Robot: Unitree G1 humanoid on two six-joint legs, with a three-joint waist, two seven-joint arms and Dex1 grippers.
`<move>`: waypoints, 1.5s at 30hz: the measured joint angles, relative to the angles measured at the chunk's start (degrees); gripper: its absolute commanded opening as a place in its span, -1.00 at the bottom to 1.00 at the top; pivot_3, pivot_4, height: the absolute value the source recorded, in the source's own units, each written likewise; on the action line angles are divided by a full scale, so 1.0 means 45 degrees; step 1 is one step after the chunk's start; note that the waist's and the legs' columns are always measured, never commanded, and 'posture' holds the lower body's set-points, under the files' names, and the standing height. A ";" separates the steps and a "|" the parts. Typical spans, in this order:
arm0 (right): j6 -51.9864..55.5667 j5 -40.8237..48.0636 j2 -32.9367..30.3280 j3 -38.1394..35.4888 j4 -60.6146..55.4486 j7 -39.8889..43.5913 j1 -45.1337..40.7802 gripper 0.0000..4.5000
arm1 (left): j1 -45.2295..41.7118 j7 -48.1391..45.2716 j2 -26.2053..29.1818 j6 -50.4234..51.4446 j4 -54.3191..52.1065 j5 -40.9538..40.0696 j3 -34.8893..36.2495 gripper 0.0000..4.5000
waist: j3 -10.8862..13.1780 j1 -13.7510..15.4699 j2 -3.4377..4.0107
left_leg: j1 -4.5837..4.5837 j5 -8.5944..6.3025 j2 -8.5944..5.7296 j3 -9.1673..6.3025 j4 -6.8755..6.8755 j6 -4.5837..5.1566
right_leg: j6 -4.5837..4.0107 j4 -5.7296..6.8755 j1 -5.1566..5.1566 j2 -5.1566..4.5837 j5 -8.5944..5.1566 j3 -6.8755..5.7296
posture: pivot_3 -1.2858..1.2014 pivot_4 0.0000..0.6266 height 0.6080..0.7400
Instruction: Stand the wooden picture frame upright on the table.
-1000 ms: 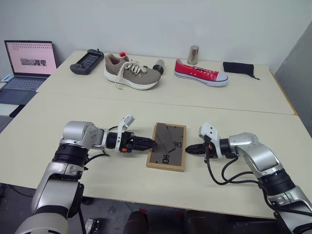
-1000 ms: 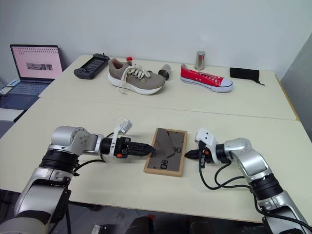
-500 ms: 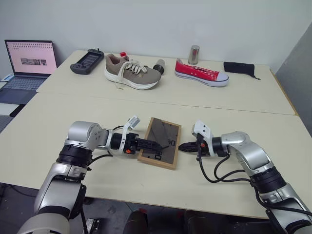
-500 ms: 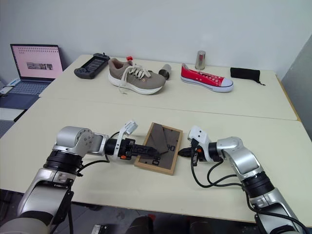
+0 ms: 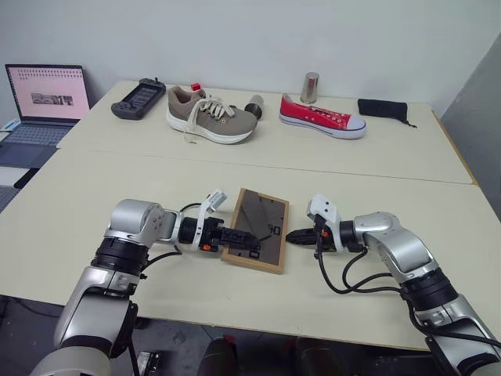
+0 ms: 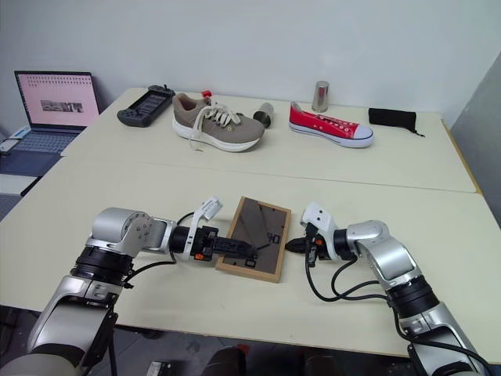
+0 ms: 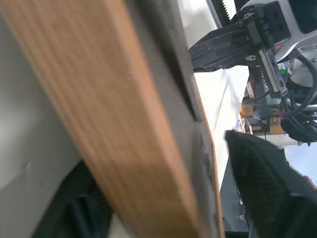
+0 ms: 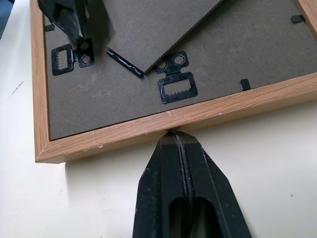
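The strut is folded flat against the dark board, so next I raise the frame with my left gripper, and only then will I swing the strut out with my right gripper.
The wooden picture frame lies back-side up on the table, near the front, showing its dark board and strut. My left gripper comes in from the left and is closing on the frame's left edge. One finger rests over the board and the other sits under the wood. That edge looks slightly raised. My right gripper is shut and empty, its tip pressed against the frame's right edge.
Along the far side of the table stand a taupe sneaker, a red sneaker, a game controller, a metal cup and a black pouch. A laptop sits off to the far left.
The frame has slid left and turned slightly, pushed by the shut right gripper. Its left edge has gone in between the left gripper's fingers, which are closing onto it.
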 measured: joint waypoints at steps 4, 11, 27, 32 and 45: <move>-0.0011 0.0001 0.0020 -0.0001 0.0039 -0.0135 -0.0001 -1.00 | -0.0001 -0.0073 0.0055 0.0088 -0.0010 -0.0162 0.0076 -0.19 | 0.0000 -0.0004 0.0000 | 0.0000 0.0000 0.0001 0.0000 -0.0001 0.0001 | 0.0000 0.0001 -0.0002 0.0001 0.0000 -0.0001 | 0.03 -0.52 1.00; -0.0071 0.0024 0.0093 -0.0004 0.0303 -0.0166 -0.0156 -1.00 | -0.0026 -0.0082 0.0066 0.0311 -0.0123 -0.0625 0.0460 -0.42 | 0.0000 -0.0017 0.0000 | 0.0000 0.0000 0.0002 -0.0001 0.0000 0.0001 | 0.0000 0.0002 -0.0003 0.0003 0.0000 0.0000 | 0.03 -0.52 1.00; 0.2237 0.2352 -0.0302 -0.2327 0.1460 0.0771 -0.3606 -0.47 | -0.1126 0.1436 -0.0200 -0.0475 -0.0503 -0.0975 0.2865 -0.42 | 0.0020 -0.0201 0.0017 | -0.0014 0.0007 0.0006 0.0000 -0.0001 -0.0007 | -0.0004 0.0014 -0.0025 0.0003 0.0002 0.0002 | 0.03 -0.52 1.00; 0.2892 0.3152 0.0440 -0.2933 0.1844 0.0624 -0.5722 0.01 | -0.1460 0.1438 -0.0314 -0.1296 -0.0446 -0.0773 0.2861 -0.42 | 0.0019 -0.0199 0.0017 | -0.0013 0.0006 0.0008 -0.0013 -0.0007 -0.0006 | -0.0004 0.0010 -0.0018 0.0001 0.0002 -0.0018 | 0.03 -0.52 1.00; 0.2166 0.2769 0.2050 -0.2331 0.3162 0.0041 -0.6398 0.77 | -0.1474 0.1489 -0.0407 -0.1972 -0.0168 -0.0404 0.2705 -0.42 | 0.0020 -0.0200 0.0018 | -0.0022 0.0007 0.0008 -0.0012 -0.0009 -0.0006 | -0.0004 0.0013 -0.0029 0.0000 0.0002 -0.0022 | 0.03 -0.52 1.00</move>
